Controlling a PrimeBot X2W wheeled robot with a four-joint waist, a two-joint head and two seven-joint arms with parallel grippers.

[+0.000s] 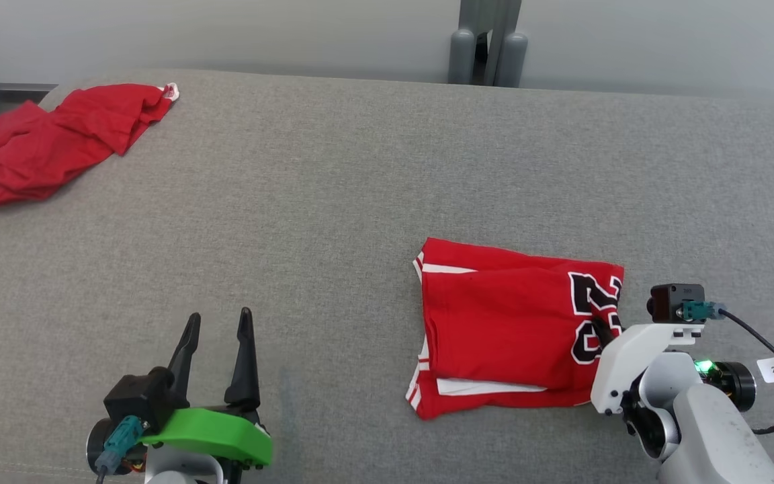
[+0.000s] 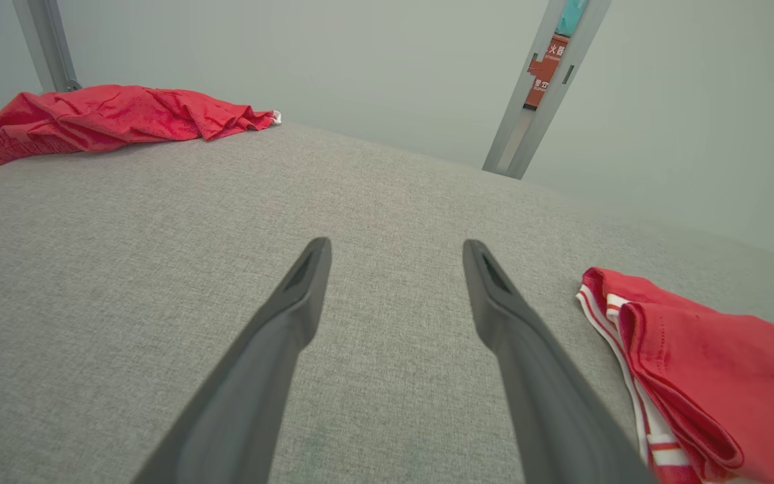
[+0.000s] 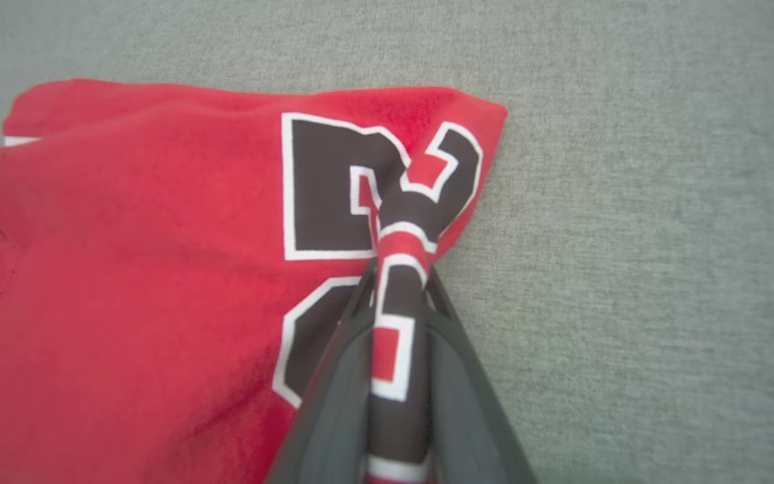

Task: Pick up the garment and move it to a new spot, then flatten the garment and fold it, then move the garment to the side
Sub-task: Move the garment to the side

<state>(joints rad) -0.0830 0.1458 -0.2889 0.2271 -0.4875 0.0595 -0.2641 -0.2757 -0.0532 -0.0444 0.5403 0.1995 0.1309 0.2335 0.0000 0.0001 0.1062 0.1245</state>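
Loose wrinkles keep the crumpled red garment bunched together. So the garment will stay gathered and settle in a heap when I move it.
The garment is a red jersey with white stripes and a black number, folded into a rectangle on the grey fabric surface at the right. My right gripper is at its right edge. In the right wrist view a pinch of the numbered cloth is bunched up between the fingers of my right gripper, which is shut on it. My left gripper stands open at the lower left, well clear of the jersey. Its fingers are spread over bare fabric.
A second red garment lies crumpled at the far left corner, also seen far off in the left wrist view. Grey posts stand behind the surface's back edge. A cable runs off my right wrist.
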